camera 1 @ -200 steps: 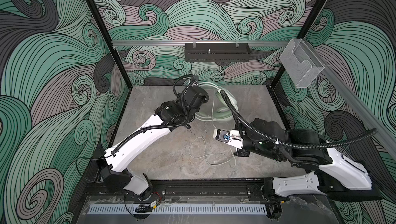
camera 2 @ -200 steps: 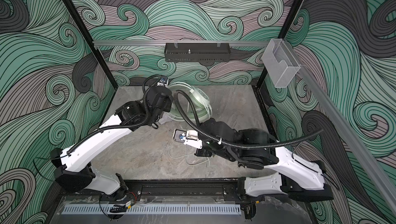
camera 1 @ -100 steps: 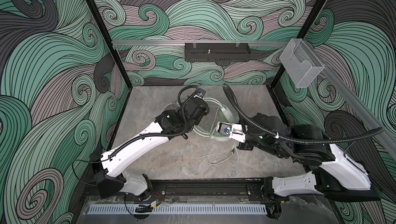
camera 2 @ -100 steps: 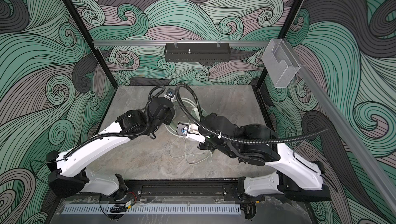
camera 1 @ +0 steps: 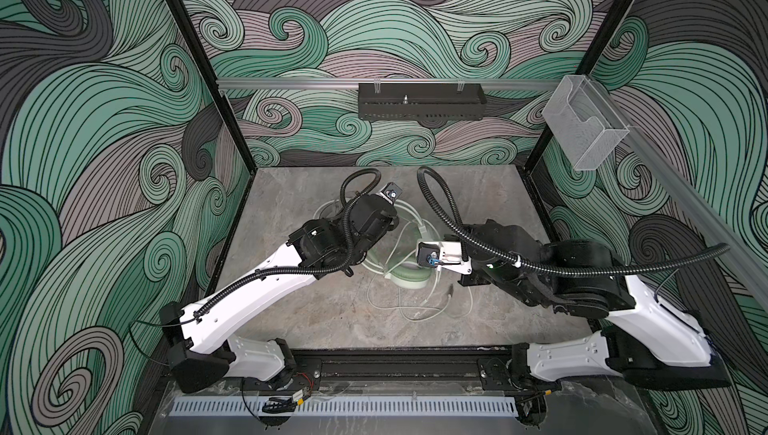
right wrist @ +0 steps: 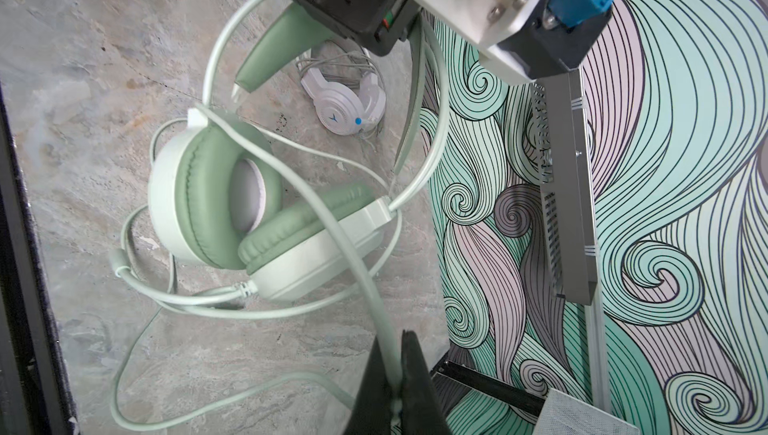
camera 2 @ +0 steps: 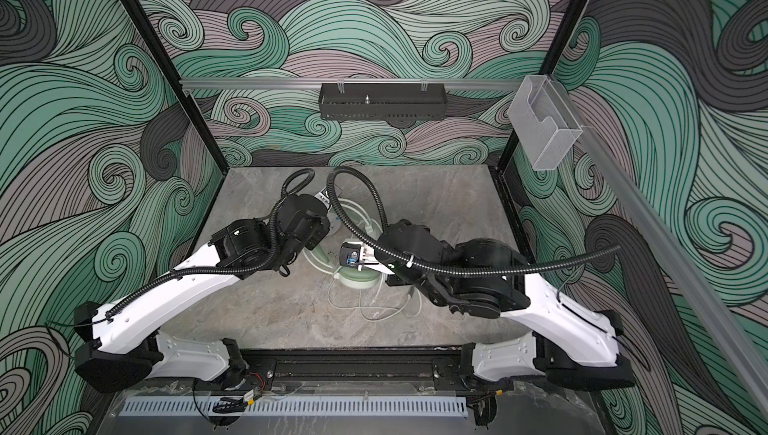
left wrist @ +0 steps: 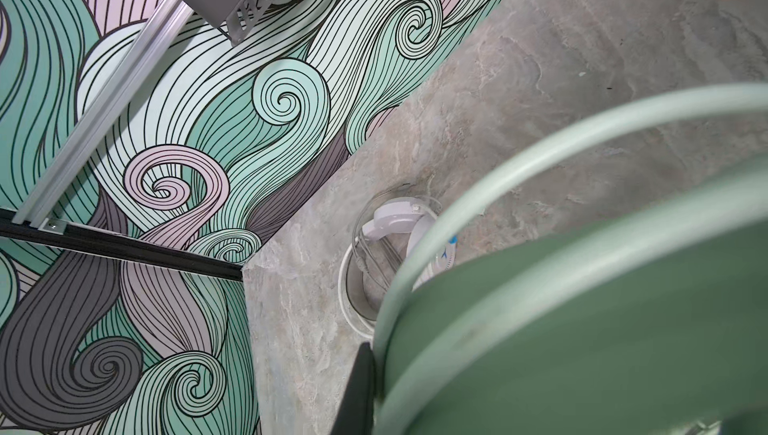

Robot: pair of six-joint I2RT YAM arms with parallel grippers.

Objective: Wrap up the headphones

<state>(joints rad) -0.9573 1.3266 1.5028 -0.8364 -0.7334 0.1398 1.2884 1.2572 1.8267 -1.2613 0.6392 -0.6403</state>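
The mint cable runs across the earcups (right wrist: pixel 308 193) from one end of the headband, so my right gripper should keep pulling it until it bends around the headband's other end (right wrist: pixel 392 204), then let go.
The pale mint headphones (right wrist: pixel 249 212) hang by their headband, earcups low over the grey table (camera 1: pixel 299 320); both top views show one earcup (camera 1: pixel 409 279) (camera 2: pixel 357 281). My left gripper (left wrist: pixel 376 374) is shut on the green padded headband (left wrist: pixel 582 308); only one black finger (left wrist: pixel 357 391) shows beside it. My right gripper (right wrist: pixel 397 374) is shut on the mint cable (right wrist: pixel 332 221), which runs up to the earcups. More cable lies in loose loops (camera 1: pixel 415 308) on the table with the plug (camera 1: pixel 451 289). The white headphones (right wrist: pixel 345 100) (camera 2: pixel 334 225) lie behind, partly hidden by the left arm.
A black perforated rack (camera 1: pixel 422 106) hangs on the back rail. A white mesh box (camera 1: pixel 584 129) is fixed on the right rail. Black frame posts stand at the back corners. The arms' base rail (camera 1: pixel 395 364) runs along the front edge.
The left arm has brought the mint headphones from the back of the table towards the middle. The right gripper has shifted slightly back, still pinching the cable.
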